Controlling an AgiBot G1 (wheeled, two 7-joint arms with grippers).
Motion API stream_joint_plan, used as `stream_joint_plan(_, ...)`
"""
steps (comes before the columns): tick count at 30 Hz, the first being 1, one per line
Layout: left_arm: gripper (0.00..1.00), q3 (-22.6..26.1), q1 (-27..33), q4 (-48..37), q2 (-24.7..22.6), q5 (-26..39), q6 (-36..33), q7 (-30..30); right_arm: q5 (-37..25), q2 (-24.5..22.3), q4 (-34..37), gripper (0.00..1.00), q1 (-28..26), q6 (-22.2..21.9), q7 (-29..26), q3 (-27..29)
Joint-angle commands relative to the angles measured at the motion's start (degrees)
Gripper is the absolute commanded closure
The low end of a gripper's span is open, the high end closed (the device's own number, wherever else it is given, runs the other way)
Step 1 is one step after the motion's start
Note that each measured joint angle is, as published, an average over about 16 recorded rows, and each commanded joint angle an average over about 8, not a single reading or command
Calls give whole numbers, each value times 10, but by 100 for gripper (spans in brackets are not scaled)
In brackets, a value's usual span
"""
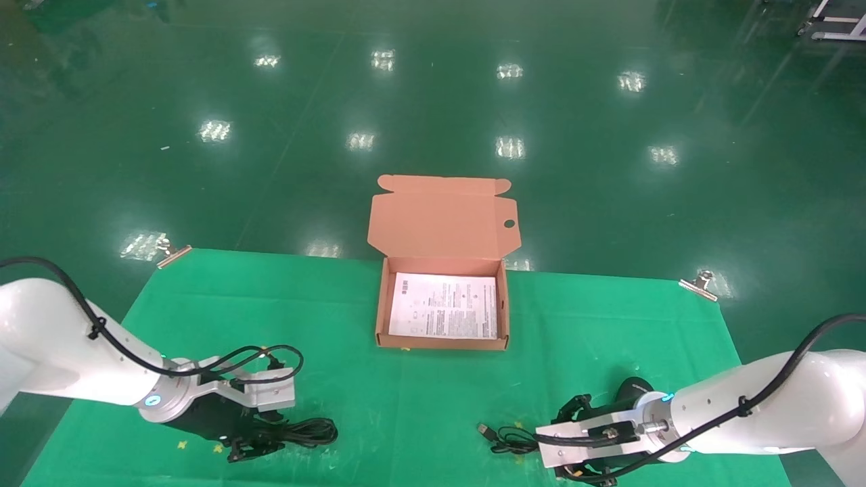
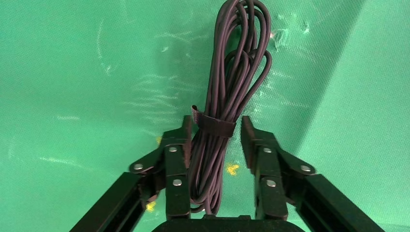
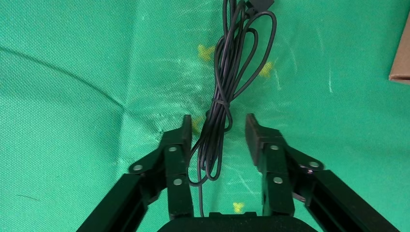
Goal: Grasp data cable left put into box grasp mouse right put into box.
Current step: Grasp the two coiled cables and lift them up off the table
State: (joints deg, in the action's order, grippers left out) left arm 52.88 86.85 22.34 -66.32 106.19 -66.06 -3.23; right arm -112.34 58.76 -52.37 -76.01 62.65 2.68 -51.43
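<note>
The mouse [image 1: 633, 388] will come along when I carry the tied bundle to the box, because a strand of cord [image 3: 200, 199] runs from the bundle back toward the mouse.
The data cable [image 1: 310, 431], a black bundle tied with a strap, lies on the green cloth at the front left. My left gripper [image 1: 270, 433] is low over it. In the left wrist view the gripper [image 2: 214, 128] is open with the data cable [image 2: 232, 72] lying between its fingers at the strap. The mouse [image 1: 634, 389] sits at the front right, partly hidden behind my right wrist. Its cord [image 1: 506, 438] ends in a USB plug. My right gripper [image 1: 565, 443] is open, and in the right wrist view [image 3: 216, 126] the cord [image 3: 227, 82] runs between its fingers. The box [image 1: 381, 304] stands open at the middle.
A white printed sheet [image 1: 443, 306] lies inside the box, and the lid [image 1: 443, 216] stands up at the back. The box's corner [image 3: 401, 53] shows in the right wrist view. Metal clips [image 1: 700, 284] hold the cloth at the table's far corners.
</note>
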Motion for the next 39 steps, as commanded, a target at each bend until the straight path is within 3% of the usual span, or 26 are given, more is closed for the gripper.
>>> stream_joint_plan(1, 100, 0, 0, 0, 0, 0, 0, 0, 0, 0, 0, 100, 0, 0, 0, 0)
stream_joint_plan(18, 100, 0, 0, 2, 1, 0, -1, 0, 1, -1, -1, 100, -1, 0, -2, 1)
stream_joint_plan(24, 100, -2, 12, 21, 10, -2, -8, 7, 30, -26, -17, 100, -14, 0, -20, 26)
stream_joint_plan(33, 100, -18, 62, 149, 53, -3, -9, -5, 87, -100, -87, 100, -78, -24, -69, 102)
stream_joint_plan(39, 100, -26, 89, 259, 68, 23, 24, -47, 98, -87, -98, 100, -144, -52, -71, 133)
